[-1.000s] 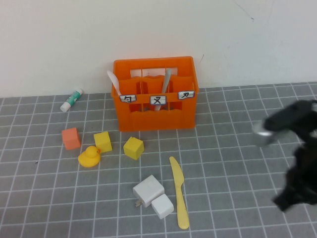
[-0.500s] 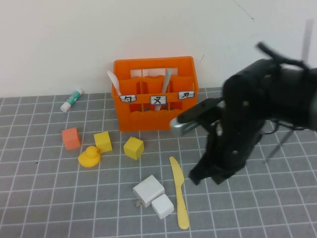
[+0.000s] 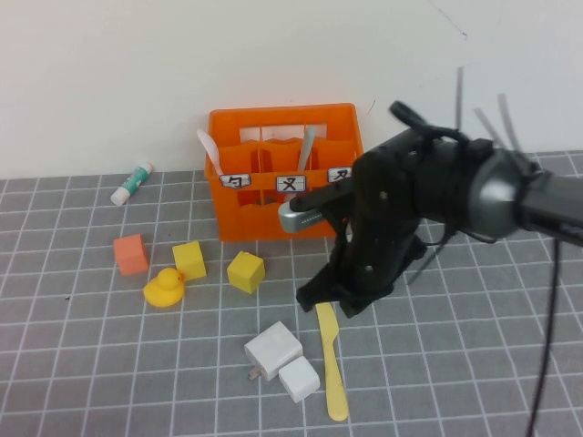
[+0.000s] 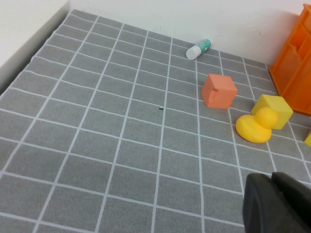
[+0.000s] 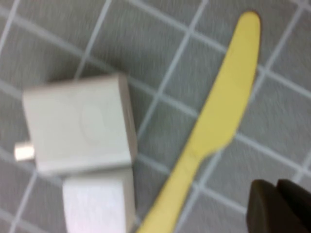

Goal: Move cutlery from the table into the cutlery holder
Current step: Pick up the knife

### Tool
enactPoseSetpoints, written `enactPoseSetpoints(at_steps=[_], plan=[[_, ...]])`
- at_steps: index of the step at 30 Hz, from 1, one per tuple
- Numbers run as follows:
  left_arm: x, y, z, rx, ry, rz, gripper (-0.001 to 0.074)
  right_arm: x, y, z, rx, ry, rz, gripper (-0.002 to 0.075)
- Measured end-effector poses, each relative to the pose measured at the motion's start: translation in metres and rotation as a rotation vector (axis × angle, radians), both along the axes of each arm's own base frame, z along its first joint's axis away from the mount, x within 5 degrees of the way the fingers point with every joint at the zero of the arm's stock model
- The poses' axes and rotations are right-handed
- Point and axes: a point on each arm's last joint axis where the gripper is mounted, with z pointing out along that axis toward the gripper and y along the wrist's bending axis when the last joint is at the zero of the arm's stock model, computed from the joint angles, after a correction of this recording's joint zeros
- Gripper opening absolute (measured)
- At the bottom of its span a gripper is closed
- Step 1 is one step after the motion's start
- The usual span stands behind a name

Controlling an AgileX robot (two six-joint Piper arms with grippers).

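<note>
The knife's narrow neck is clear of the white charger blocks. My right gripper should go on going down toward that neck (image 3: 330,342) until its fingers are on both sides of it.
The pale yellow knife (image 3: 333,368) lies on the grey gridded table (image 3: 91,364), in front of the orange cutlery holder (image 3: 284,206). The pale pink spoon (image 3: 209,149) and the grey fork (image 3: 305,150) stand inside the holder. My right gripper (image 3: 328,299) hangs just over the knife's blade end, shut and empty. In the right wrist view the knife (image 5: 217,124) runs beside my right gripper (image 5: 281,209), apart from it. My left gripper (image 4: 278,204) is shut and empty, held well up at the table's near edge, away from the duck (image 4: 256,127); it is out of the high view.
Two white charger blocks (image 3: 273,350) (image 3: 299,379) lie just left of the knife. Two yellow cubes (image 3: 189,259) (image 3: 246,271), an orange cube (image 3: 131,254) and a yellow duck (image 3: 165,288) sit front left of the holder. A glue stick (image 3: 132,183) lies by the wall.
My right arm has swung in from the far right and now hangs over the knife's blade end. The knife, the blocks and the holder have not moved.
</note>
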Motion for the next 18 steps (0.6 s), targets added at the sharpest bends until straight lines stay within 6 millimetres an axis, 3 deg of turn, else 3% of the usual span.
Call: enactPoseSetpoints(at_steps=[11, 18], plan=[[0.0, 0.0, 0.0, 0.0, 0.0, 0.0, -0.0001, 0.018, 0.016, -0.036, 0.008, 0.041, -0.082, 0.0252], [0.0, 0.0, 0.0, -0.002, 0.0, 0.001, -0.0001, 0.017, 0.019, -0.04, 0.023, 0.05, -0.147, 0.0287]])
